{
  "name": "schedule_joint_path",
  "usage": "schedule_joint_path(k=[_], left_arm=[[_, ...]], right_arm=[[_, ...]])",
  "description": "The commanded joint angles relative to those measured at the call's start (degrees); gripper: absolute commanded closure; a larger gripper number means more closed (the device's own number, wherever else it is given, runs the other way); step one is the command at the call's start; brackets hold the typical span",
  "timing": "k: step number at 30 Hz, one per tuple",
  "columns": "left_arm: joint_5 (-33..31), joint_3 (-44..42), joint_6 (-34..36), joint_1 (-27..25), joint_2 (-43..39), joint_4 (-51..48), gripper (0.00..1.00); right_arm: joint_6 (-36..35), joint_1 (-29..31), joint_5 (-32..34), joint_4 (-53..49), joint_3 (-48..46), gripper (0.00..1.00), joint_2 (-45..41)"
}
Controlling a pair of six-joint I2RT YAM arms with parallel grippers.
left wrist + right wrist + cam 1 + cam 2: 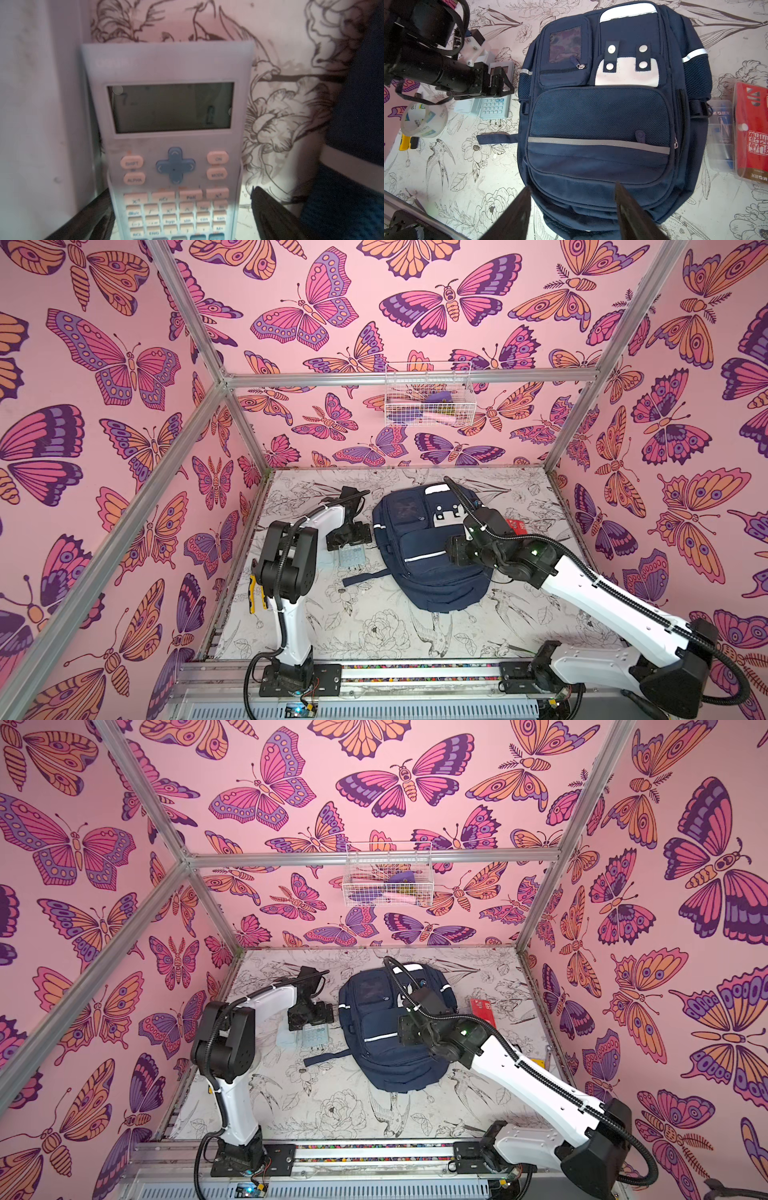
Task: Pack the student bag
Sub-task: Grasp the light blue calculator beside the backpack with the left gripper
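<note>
My left gripper needs to hand the calculator (352, 557) to my right gripper and raise the student bag's front flap (429, 569) before packing, because the flap lies over the student bag's opening.
The student bag (432, 556) (386, 1052) (600, 124) is navy blue with white reflective stripes. It lies flat, front pockets up, in the middle of the table. My right gripper (452, 551) (405, 1032) (572, 186) hovers over the bag's lower part, open, with nothing between its fingers. My left gripper (350, 545) (311, 1025) (180, 191) is low over the table left of the bag. It is open, and its fingers (270, 214) straddle a pale blue calculator (352, 559) (172, 108) (495, 108) without pressing on it.
A pale cover (464, 107) lies beside the calculator, with a tape roll (424, 122) and a yellow-black tool (404, 143) (257, 593) further left. Right of the bag are a clear pen box (720, 133) and a red packet (751, 133) (515, 526). A wire basket (428, 396) hangs on the back wall.
</note>
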Motion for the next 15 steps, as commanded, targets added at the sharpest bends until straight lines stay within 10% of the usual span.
schedule_joint_path(k=[1, 15], left_arm=[[-1.0, 0.6, -0.2, 0.3, 1.7, -2.4, 0.04], [-0.5, 2.5, -1.0, 0.0, 5.6, -3.5, 0.25]], right_arm=[[-0.4, -0.3, 0.0, -1.4, 0.6, 0.37, -0.9], [-0.1, -0.3, 0.0, -2.5, 0.6, 0.40, -2.0]])
